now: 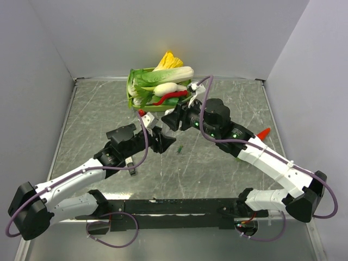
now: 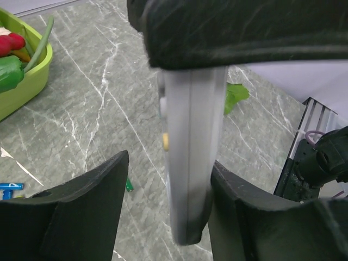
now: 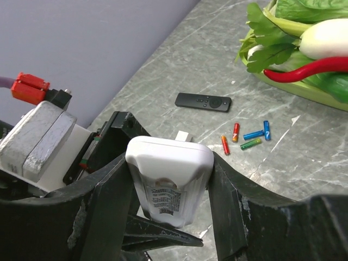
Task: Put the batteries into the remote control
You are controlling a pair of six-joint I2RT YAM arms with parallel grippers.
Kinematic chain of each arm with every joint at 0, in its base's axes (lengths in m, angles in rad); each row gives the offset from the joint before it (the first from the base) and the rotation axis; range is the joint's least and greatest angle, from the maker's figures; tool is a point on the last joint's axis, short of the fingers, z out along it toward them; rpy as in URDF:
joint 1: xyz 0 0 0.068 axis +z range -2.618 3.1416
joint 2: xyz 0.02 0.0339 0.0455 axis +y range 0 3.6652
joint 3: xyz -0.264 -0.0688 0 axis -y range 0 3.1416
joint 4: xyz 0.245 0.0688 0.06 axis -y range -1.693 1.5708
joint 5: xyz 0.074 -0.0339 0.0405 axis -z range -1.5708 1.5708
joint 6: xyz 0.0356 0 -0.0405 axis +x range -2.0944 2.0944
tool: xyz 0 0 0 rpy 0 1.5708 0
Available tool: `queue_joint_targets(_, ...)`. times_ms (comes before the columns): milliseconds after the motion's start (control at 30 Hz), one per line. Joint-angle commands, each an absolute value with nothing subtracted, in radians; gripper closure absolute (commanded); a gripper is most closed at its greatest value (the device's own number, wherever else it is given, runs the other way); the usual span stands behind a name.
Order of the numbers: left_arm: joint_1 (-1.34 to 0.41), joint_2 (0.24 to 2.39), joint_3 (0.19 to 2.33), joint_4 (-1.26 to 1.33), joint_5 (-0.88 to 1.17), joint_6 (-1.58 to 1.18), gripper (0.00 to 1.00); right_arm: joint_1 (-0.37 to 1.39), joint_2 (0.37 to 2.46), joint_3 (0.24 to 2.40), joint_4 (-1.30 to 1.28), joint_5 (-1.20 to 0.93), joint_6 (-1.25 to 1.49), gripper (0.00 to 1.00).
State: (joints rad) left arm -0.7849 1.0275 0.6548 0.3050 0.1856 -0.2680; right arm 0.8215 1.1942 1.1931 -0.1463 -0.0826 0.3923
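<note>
The remote's upper end (image 3: pixel 171 150) is covered by my right gripper, so my left gripper should hold the remote's lower end while my right gripper opens and approaches the remote's label (image 3: pixel 166 200).
My right gripper (image 3: pixel 168 162) is shut on one end of a white remote (image 3: pixel 169 179), holding it above the table; it also shows in the top view (image 1: pixel 173 120). My left gripper (image 2: pixel 169 163) is open around the same remote (image 2: pixel 190 152), which touches its right finger with a gap on the left; it also shows in the top view (image 1: pixel 165 142). Several small batteries (image 3: pixel 244 137) in red, blue and green lie loose on the table near a black remote (image 3: pixel 203 101). One green battery (image 1: pixel 180 148) lies apart and shows below my left fingers (image 2: pixel 129 185).
A green basket (image 1: pixel 132 100) of vegetables with a long red chilli (image 1: pixel 168 98) stands at the back centre. An orange-red piece (image 1: pixel 263 133) lies at the right. A green leaf (image 2: pixel 235 95) lies on the table. Grey walls close in three sides.
</note>
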Motion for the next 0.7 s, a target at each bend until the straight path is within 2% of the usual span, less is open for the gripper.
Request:
queue_joint_targets(0,-0.787,1.011,0.677,0.356,0.176,-0.293,0.42,0.850,1.213,1.261,-0.166,-0.032,0.364,1.00)
queue_joint_targets(67,-0.787,1.009,0.677,0.367,0.181,-0.301,0.43,0.864,1.221,1.269,-0.175,-0.018,0.362,1.00)
queue_joint_targets(167,-0.788,1.009,0.678,0.373,0.186,-0.308,0.52,0.877,1.230,1.278,-0.184,-0.002,0.360,1.00)
queue_joint_targets(400,-0.788,1.005,0.661,0.373,0.190,-0.322,0.81,0.888,1.226,1.278,-0.198,0.077,0.380,1.00)
queue_joint_targets(533,-0.788,0.983,0.641,0.380,0.184,-0.336,0.84,0.888,1.207,1.262,-0.207,0.141,0.399,1.00)
queue_joint_targets(567,-0.788,0.982,0.637,0.379,0.184,-0.336,0.87,0.888,1.207,1.262,-0.212,0.156,0.400,1.00)
queue_joint_targets(600,-0.788,0.980,0.637,0.377,0.187,-0.339,0.95,0.887,1.206,1.262,-0.215,0.156,0.399,1.00)
queue_joint_targets(633,-0.788,0.980,0.632,0.380,0.187,-0.342,0.98,0.887,1.203,1.259,-0.210,0.152,0.394,0.96)
queue_joint_targets(667,-0.788,0.979,0.626,0.383,0.190,-0.344,0.99,0.888,1.198,1.255,-0.200,0.125,0.388,0.74)
